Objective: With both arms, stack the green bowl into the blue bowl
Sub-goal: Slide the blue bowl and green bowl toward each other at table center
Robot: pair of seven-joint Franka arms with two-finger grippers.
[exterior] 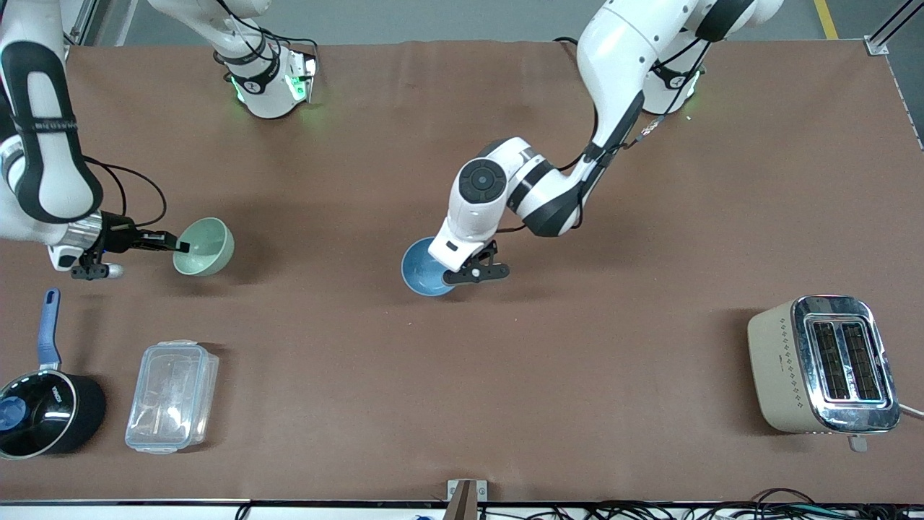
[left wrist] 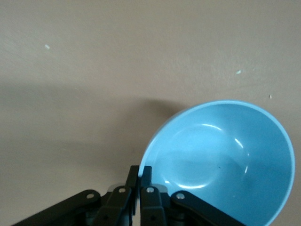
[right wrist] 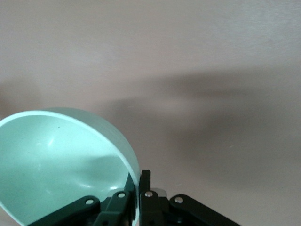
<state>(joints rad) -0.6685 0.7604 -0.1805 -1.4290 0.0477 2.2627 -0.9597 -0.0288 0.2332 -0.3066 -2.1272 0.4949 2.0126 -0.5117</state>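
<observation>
My left gripper's hand covers the blue bowl [exterior: 421, 267], so next I open that gripper and move it away before my right gripper lowers the green bowl [exterior: 208, 247] in.
The green bowl [exterior: 209, 245] hangs tilted from my right gripper [exterior: 180, 247], which is shut on its rim toward the right arm's end of the table. In the right wrist view, one of the fingers [right wrist: 145, 181] is outside the green bowl [right wrist: 56, 160] and the other is inside the rim. The blue bowl [exterior: 421, 271] is tilted near the table's middle, partly hidden under the left arm's hand. My left gripper [exterior: 446, 273] is shut on its rim. The left wrist view shows the gripper [left wrist: 140, 172] pinching the edge of the blue bowl [left wrist: 225, 160].
A black pot with a blue handle [exterior: 43, 408] and a clear plastic lidded box [exterior: 172, 396] stand nearer to the front camera than the green bowl. A beige toaster [exterior: 823, 365] stands toward the left arm's end. The brown table [exterior: 505, 397] is bare between them.
</observation>
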